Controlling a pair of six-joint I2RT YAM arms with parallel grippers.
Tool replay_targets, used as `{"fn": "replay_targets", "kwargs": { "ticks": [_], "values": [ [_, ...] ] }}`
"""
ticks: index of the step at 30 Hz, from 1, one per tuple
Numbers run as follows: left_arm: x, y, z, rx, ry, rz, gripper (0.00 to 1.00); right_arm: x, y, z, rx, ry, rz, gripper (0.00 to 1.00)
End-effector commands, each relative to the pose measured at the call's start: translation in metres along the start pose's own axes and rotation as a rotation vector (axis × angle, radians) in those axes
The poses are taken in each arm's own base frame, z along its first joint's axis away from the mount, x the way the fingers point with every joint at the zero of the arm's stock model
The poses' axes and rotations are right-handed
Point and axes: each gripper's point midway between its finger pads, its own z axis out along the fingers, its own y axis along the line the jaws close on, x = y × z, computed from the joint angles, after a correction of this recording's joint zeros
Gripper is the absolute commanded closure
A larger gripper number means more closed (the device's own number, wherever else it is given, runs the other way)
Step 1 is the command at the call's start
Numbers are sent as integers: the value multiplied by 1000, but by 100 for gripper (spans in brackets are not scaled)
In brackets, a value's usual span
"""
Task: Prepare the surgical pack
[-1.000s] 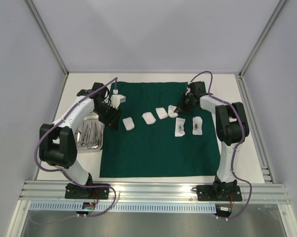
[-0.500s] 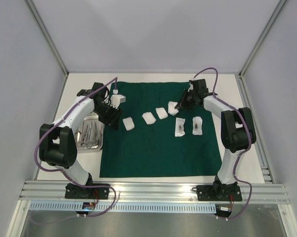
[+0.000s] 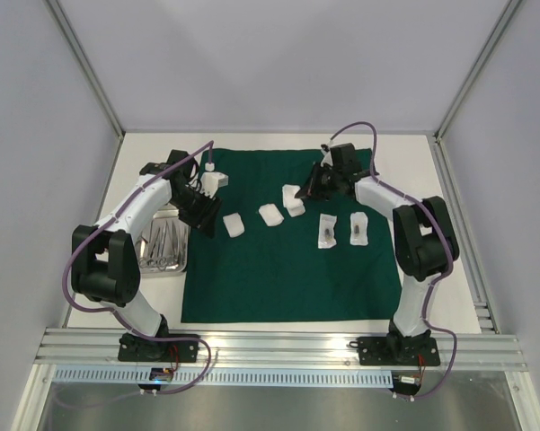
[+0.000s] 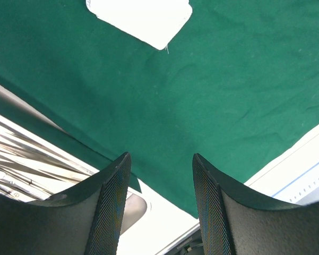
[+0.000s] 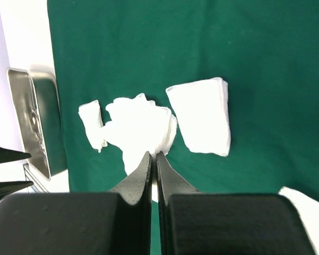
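Note:
Next, I put the gauze pad in my right gripper (image 5: 144, 126) on top of the nearest gauze pad (image 5: 203, 117) and pick up both together, because the nearest one lies apart from the held one.
The dark green drape (image 3: 287, 269) lies flat on the table. On it sit a row of white gauze pads (image 3: 233, 224) (image 3: 270, 214). My right gripper (image 3: 307, 187) is shut on one gauze pad (image 5: 140, 119), pinched at its edge and held just above the drape beside another pad (image 5: 201, 117). At the drape's left edge, my left gripper (image 3: 202, 215) stands open over bare cloth with nothing between its fingers (image 4: 114, 202); a gauze pad (image 4: 143, 18) lies ahead of it. The steel tray (image 3: 181, 260), left of the drape, holds the metal scissors and forceps (image 3: 164, 244).
Two more white pads (image 3: 328, 229) (image 3: 358, 227), each with a small dark item on it, lie on the right half of the drape. The small white box (image 3: 214, 182) near the drape's far left corner is the camera on my left arm's wrist. Metal frame posts and white walls surround the table.
My right gripper has carried its gauze pad leftward and a little farther back, to just behind the third pad of the row. The left arm has not moved.

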Motion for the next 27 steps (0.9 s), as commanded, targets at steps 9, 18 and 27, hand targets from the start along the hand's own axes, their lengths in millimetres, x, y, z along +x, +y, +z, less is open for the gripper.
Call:
{"fn": "replay_targets", "kwargs": {
  "ticks": [9, 18, 27],
  "values": [
    [-4, -3, -10, -22, -37, 28, 42, 0, -35, 35, 85, 58, -18, 97],
    [-4, -3, -11, -21, -39, 30, 41, -8, -38, 16, 165, 24, -91, 64],
    [-4, -4, -10, -18, -36, 29, 41, 1, -49, 33, 171, 65, -67, 54]
  ]
}}
